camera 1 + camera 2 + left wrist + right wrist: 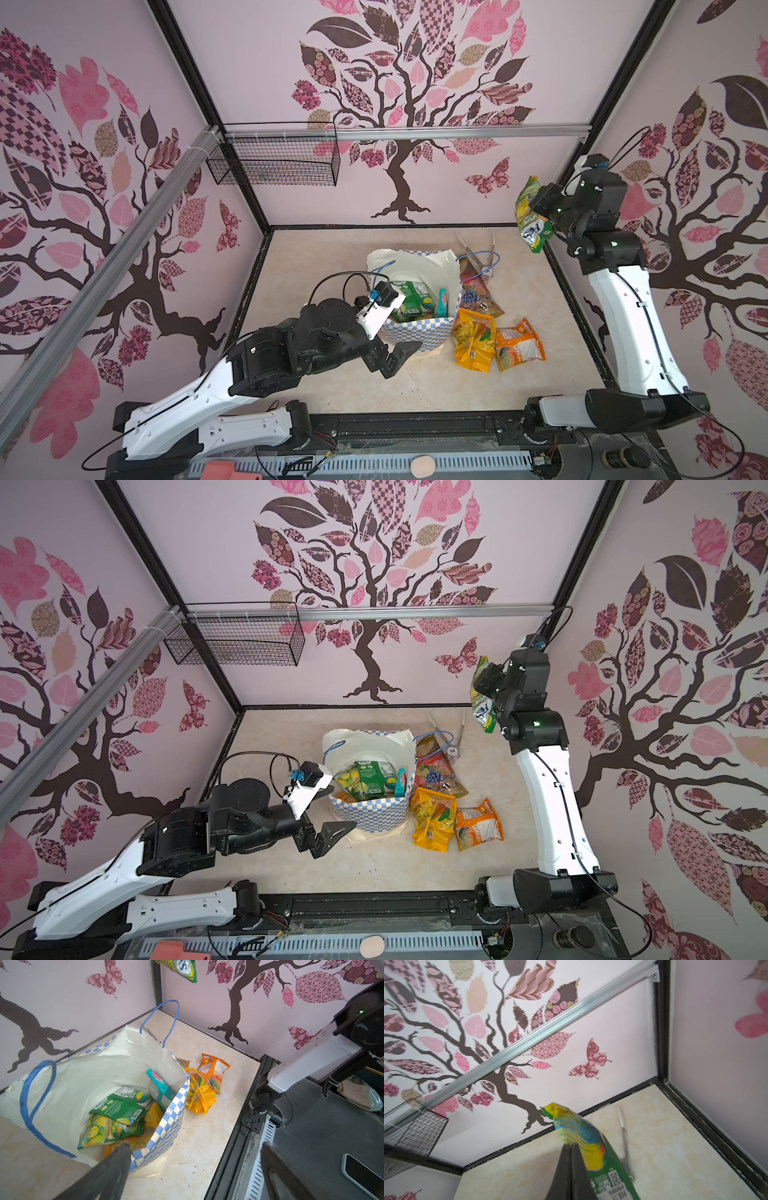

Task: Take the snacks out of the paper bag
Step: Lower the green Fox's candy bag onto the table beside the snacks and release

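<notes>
My right gripper keeps moving the green-yellow packet (531, 220) down to the free spot (524, 289) behind the orange packet and lets go there. The green-yellow packet is hanging clear of the paper bag.
The paper bag (415, 332) (368, 814) (93, 1076) stands open mid-table. Inside lie green snacks (409, 299) (120, 1105), a teal one (441, 302) (160, 1088) and a yellow one (153, 1113). My right gripper (536, 203) (486, 683) (570, 1145) is raised high at the back right, shut on a green-yellow packet (532, 224) (484, 706) (583, 1132) that hangs from it. My left gripper (399, 359) (328, 839) (197, 1145) is open and empty, raised above the bag's near side. Yellow (473, 338), orange (519, 343) and red (478, 291) packets lie right of the bag.
Metal tongs (492, 245) (625, 1142) lie to the right of the bag near the back wall. A black wire basket (278, 162) hangs on the back wall at the left. Black frame rails (234, 1147) border the table.
</notes>
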### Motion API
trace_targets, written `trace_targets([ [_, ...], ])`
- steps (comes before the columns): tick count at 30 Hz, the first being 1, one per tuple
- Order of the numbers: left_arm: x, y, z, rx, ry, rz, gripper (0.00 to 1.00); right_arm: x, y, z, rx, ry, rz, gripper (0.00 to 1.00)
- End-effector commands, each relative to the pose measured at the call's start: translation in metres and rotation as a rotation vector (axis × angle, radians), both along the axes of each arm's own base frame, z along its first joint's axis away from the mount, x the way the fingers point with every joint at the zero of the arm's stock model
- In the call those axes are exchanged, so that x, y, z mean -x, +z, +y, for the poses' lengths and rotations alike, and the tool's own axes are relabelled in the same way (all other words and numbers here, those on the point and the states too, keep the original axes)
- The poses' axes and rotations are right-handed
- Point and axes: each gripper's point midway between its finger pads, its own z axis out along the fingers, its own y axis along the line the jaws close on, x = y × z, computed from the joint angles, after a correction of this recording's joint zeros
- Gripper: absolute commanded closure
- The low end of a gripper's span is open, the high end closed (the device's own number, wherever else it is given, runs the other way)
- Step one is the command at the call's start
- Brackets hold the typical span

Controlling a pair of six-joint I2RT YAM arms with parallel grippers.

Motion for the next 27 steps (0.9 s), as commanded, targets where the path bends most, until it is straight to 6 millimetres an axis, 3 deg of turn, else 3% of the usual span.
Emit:
trace_targets([
  [1, -0.004, 0.016, 0.007, 0.011, 0.032, -0.039, 0.01, 0.006, -0.002, -0.017, -0.061, -0.033, -0.047, 1.00],
  [11, -0.006, 0.015, 0.009, 0.014, 0.041, -0.048, 0.01, -0.011, -0.113, -0.027, -0.115, -0.079, 0.107, 1.00],
  [27, -0.010, 0.009, 0.006, 0.002, 0.062, -0.041, 0.01, -0.019, -0.247, -0.024, -0.211, -0.061, 0.315, 1.00],
])
